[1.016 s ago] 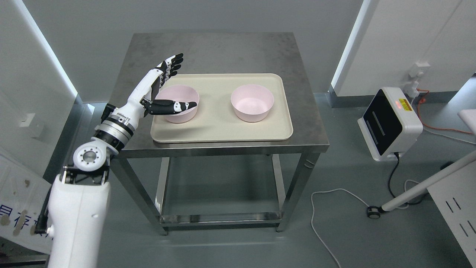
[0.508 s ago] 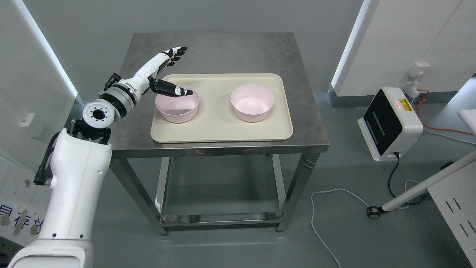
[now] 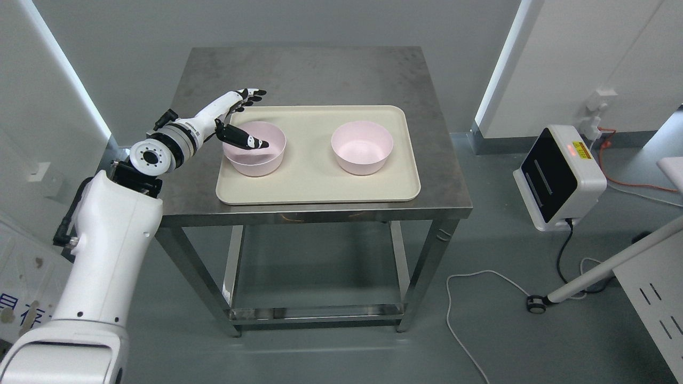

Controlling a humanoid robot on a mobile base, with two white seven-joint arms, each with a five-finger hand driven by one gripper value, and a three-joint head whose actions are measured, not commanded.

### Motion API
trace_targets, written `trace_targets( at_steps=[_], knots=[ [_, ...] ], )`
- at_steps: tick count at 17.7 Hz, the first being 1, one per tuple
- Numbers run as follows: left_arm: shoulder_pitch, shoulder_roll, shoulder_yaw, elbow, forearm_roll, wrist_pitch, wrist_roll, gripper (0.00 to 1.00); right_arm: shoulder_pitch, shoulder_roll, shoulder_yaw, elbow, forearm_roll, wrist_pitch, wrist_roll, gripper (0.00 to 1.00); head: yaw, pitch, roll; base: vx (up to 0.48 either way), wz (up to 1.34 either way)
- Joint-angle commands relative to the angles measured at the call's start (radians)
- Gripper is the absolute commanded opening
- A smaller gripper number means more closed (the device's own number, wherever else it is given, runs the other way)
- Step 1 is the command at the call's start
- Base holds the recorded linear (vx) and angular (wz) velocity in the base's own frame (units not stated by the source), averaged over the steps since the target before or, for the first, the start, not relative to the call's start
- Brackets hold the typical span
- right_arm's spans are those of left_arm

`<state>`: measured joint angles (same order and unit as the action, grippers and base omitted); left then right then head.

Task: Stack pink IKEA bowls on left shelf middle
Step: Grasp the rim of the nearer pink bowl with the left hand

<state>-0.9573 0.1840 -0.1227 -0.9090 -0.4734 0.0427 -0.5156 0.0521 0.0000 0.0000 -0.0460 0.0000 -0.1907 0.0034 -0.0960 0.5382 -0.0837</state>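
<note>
I expect the bowl at my left hand (image 3: 257, 160) to sit deep inside the other one when I lower it, because both bowls are empty and flare upward (image 3: 362, 147).
Two pink bowls stand on a beige tray (image 3: 315, 186) on a steel table. The left bowl (image 3: 261, 159) is near the tray's left edge, the right bowl (image 3: 362, 147) right of the middle. My left hand (image 3: 249, 117) hangs at the left bowl's far-left rim, open. Its thumb (image 3: 246, 140) reaches over the rim into the bowl, while the other fingers (image 3: 251, 97) stretch out behind it, past the tray's back corner. The bowl rests on the tray, not gripped. My right arm does not show.
The steel table (image 3: 320, 69) has bare surface behind the tray. A white device with a black face (image 3: 557, 176) and cables lie on the floor to the right. Walls stand close on the left and right.
My left arm swung up and outward, then the hand sank toward the left bowl. The thumb has moved from above the bowl down into it. Both bowls stayed put.
</note>
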Motion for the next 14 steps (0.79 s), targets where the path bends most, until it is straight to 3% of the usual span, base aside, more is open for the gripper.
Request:
trace_targets(
  at_steps=[1,14],
  knots=[
    [-0.014,0.003,-0.035,0.130,-0.022,-0.006,0.006,0.73,0.000,-0.017,-0.009,0.000,0.008,0.005,0.000,1.00,0.0000,0.000,0.000,0.000,0.00],
    [-0.034,0.002,-0.058,0.130,-0.089,-0.043,0.006,0.29,0.000,-0.017,-0.009,0.000,0.008,0.005,0.000,1.00,0.0000,0.000,0.000,0.000,0.00]
  ],
)
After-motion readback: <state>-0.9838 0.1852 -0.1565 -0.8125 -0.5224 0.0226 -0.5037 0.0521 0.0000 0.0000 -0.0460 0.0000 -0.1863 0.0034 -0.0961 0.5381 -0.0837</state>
